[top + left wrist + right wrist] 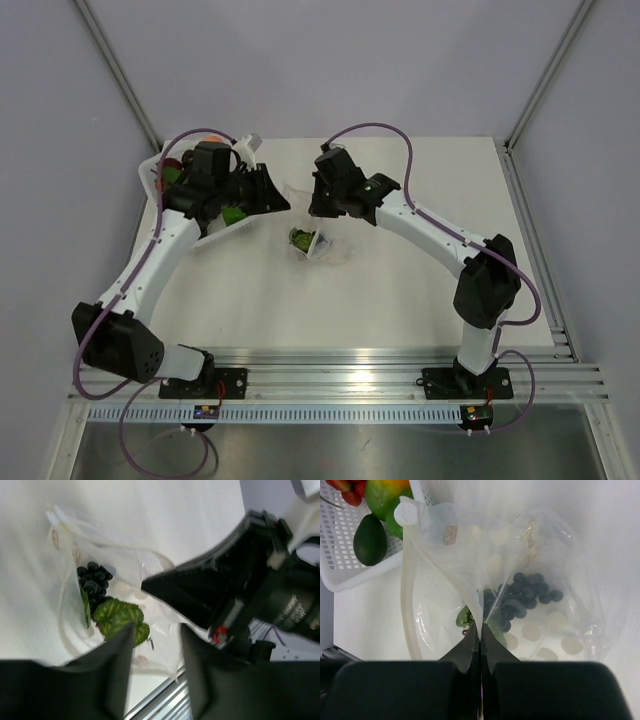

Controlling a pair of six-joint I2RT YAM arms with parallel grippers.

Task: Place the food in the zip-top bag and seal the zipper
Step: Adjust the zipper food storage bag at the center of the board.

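Observation:
I should take the bag's edge (316, 236) again with my right gripper and pull it over the green striped piece (302, 240) before I add more food, because that piece sits in the bag's opening.
The transparent zip-top bag (322, 246) lies mid-table with its mouth held open. Inside are dark purple grapes (525, 594) and a green striped piece (120, 617), which also shows from above (299, 238). My right gripper (481, 627) is shut on one lip of the bag's mouth, on the clear zipper strip (447, 577); it hangs just above the bag (318, 208). My left gripper (156, 647) is open and empty, just left of the bag (274, 196), with the bag well below its fingers (122, 652).
A white slotted tray (340, 577) stands at the far left (158, 166). It holds a dark green avocado (370, 540), an orange-green mango (390, 494) and red pieces (342, 486). The metal rail (330, 365) runs along the near edge.

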